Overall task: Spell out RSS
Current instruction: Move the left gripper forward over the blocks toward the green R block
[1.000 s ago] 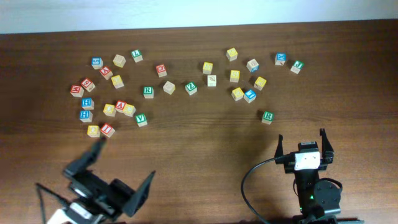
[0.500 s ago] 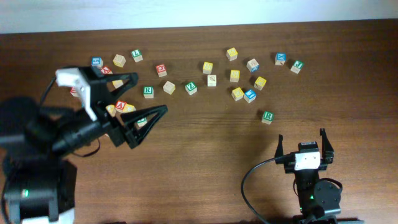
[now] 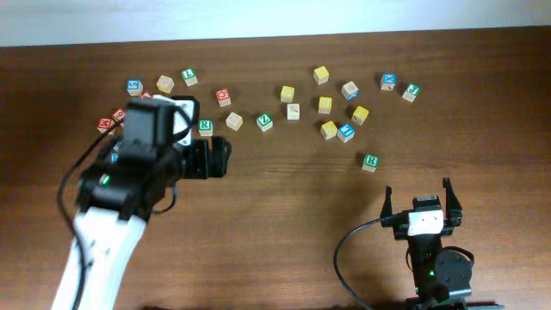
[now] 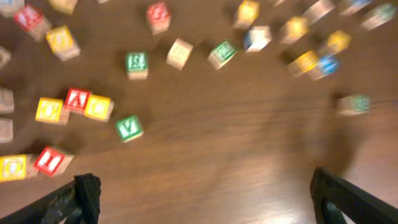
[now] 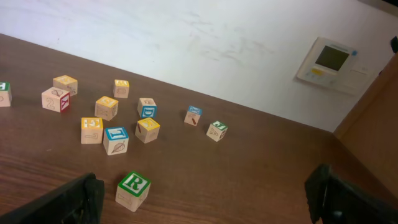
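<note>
The nearby green R cube is off from my left gripper, which hangs high over clear wood [image 4: 205, 174], so next the gripper moves forward above that cube [image 3: 205, 127] and lowers.
A green R cube [image 3: 370, 161] sits alone right of centre, ahead of my right gripper [image 3: 417, 196], which is open and empty. It lies just inside the left finger in the right wrist view [image 5: 133, 188]. A second green R cube [image 3: 205, 127] lies next to my left gripper [image 3: 211, 158], which hovers open and empty over clear wood beside the left cluster; this cube also shows in the left wrist view [image 4: 136, 63]. Yellow-faced cubes [image 3: 329, 130] lie in the right group, and others [image 4: 98, 107] lie in the left cluster. Their letters are hard to read in the overhead view.
A green V cube, a green Z cube [image 3: 264, 121] [image 4: 129, 127], red cubes [image 3: 223, 96] and blue cubes [image 3: 346, 132] are scattered across the far half of the table. My left arm [image 3: 129, 185] hides several left cubes. A black cable [image 3: 340, 254] loops beside the right base.
My left arm has swung up from the front left corner to above the clear wood beside the left cluster, and it now covers several cubes. The right arm and the cubes have not moved.
</note>
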Motion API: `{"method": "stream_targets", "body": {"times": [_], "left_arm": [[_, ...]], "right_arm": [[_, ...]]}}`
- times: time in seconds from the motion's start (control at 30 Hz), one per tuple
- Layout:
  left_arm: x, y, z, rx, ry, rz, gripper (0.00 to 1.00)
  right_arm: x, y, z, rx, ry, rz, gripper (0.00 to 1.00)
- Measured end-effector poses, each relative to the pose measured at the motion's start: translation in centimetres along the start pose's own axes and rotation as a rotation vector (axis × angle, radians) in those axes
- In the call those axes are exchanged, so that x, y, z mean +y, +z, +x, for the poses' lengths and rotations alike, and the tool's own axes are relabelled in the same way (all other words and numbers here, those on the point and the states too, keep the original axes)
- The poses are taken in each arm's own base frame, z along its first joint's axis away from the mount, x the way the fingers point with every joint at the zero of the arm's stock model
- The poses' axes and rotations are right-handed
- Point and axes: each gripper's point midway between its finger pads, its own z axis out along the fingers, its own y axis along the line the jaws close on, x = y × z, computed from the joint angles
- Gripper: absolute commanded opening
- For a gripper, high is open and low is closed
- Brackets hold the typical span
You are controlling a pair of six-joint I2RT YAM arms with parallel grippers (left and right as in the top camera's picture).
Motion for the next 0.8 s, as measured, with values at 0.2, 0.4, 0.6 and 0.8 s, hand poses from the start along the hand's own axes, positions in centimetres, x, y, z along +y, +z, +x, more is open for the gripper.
{"method": "stream_targets", "body": {"times": [0.2, 0.4, 0.6, 0.8], "left_arm": [[0.8, 4.5, 2.3, 0.178, -0.060, -0.037, 0.99], [0.5, 8.5, 4.8, 0.330, -0.135, -0.064, 0.99], [-0.9, 10.6, 5.8, 0.378, -0.134, -0.056, 0.99], [-0.5, 8.6, 2.7, 0.323, -0.151, -0.115, 0.99]], "right_arm": [[0.0, 0.0, 0.0, 0.000, 0.000, 0.000, 0.98], [0.0, 0.0, 0.0, 0.000, 0.000, 0.000, 0.98], [0.0, 0.0, 0.0, 0.000, 0.000, 0.000, 0.98], [0.0, 0.0, 0.0, 0.000, 0.000, 0.000, 0.98]]}}
